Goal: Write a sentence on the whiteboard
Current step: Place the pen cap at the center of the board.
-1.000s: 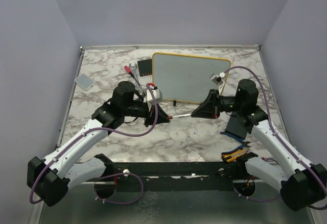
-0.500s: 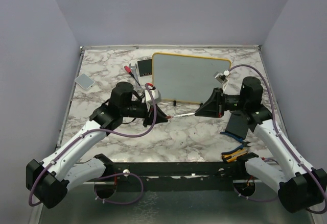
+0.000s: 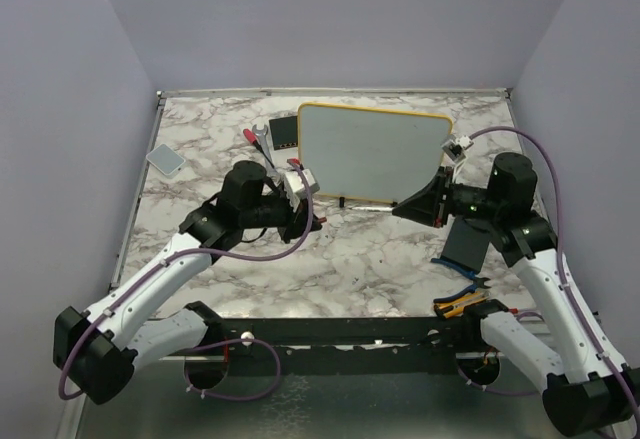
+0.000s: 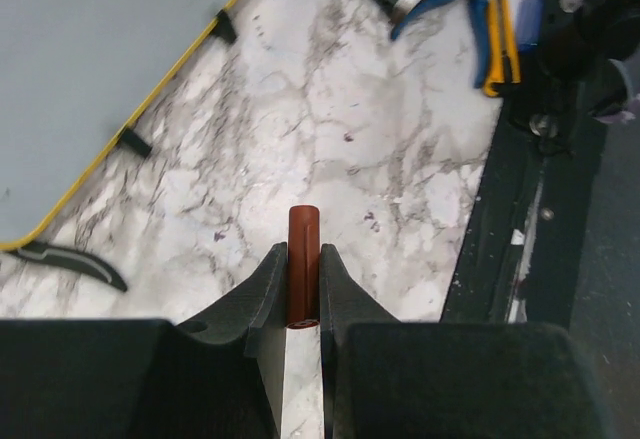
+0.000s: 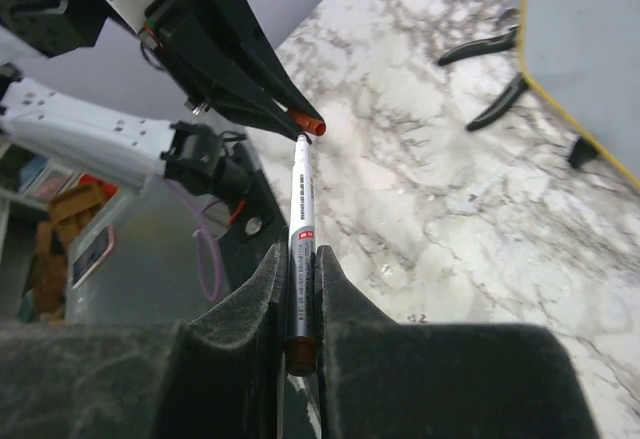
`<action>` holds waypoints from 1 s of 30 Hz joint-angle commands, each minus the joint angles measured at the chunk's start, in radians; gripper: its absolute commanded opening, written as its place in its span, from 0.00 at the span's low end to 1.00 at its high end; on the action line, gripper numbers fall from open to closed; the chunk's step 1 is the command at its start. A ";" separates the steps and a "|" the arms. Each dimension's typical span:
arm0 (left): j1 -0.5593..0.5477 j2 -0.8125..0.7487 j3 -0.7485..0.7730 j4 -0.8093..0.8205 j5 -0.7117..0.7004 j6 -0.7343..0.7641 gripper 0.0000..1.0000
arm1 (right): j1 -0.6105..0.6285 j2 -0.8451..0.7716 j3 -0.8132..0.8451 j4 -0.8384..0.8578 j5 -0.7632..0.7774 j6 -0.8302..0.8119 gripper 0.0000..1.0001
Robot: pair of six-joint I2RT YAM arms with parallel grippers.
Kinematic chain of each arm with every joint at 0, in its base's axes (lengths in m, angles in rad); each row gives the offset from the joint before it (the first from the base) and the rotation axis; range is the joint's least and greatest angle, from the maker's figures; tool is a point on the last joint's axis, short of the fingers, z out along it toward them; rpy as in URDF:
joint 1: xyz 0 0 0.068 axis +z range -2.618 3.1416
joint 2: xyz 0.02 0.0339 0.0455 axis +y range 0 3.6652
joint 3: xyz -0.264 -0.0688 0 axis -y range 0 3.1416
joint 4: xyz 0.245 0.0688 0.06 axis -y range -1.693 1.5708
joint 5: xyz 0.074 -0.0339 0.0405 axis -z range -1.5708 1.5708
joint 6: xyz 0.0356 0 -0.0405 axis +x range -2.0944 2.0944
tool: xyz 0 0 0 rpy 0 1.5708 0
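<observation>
The red marker cap is off the white marker's tip (image 3: pixel 355 208), so the robot's left gripper should next move down to the open marble (image 3: pixel 341 263) and let go of the cap there.
The whiteboard (image 3: pixel 370 154) (image 4: pixel 100 59) (image 5: pixel 590 29) stands at the back of the table, white with a yellow frame. Its face is blank and no sentence shows. My left gripper (image 3: pixel 318 221) (image 4: pixel 303 254) (image 5: pixel 305 124) is shut on a red marker cap (image 4: pixel 303 259) (image 5: pixel 310 124) in front of the board's left corner. My right gripper (image 3: pixel 398 209) (image 5: pixel 300 259) is shut on the white marker (image 5: pixel 300 219) in front of the board's right part. The marker's tip points at the cap. A gap separates the two grippers in the top view.
A small black box (image 3: pixel 285 134) and a red-handled tool (image 3: pixel 250 137) lie left of the board. A grey pad (image 3: pixel 165 158) sits at the far left. Yellow and blue pliers (image 3: pixel 458 304) (image 4: pixel 490 19) lie near the front right edge. The board's black feet (image 4: pixel 135 142) rest on the marble.
The marker and the cap were joined between the grippers. The right arm has drawn back to the right with the marker, leaving the cap in the left gripper, which has turned slightly.
</observation>
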 commanded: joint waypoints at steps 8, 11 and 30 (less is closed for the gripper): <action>-0.243 0.143 -0.033 0.052 -0.693 -0.306 0.00 | -0.004 -0.162 -0.134 0.130 0.375 0.062 0.00; -0.292 0.149 -0.119 0.192 -0.705 -0.436 0.00 | -0.003 -0.167 -0.168 0.164 0.375 0.075 0.00; -0.442 0.492 -0.169 0.419 -0.851 -0.544 0.10 | -0.004 -0.181 -0.271 0.259 0.423 0.095 0.00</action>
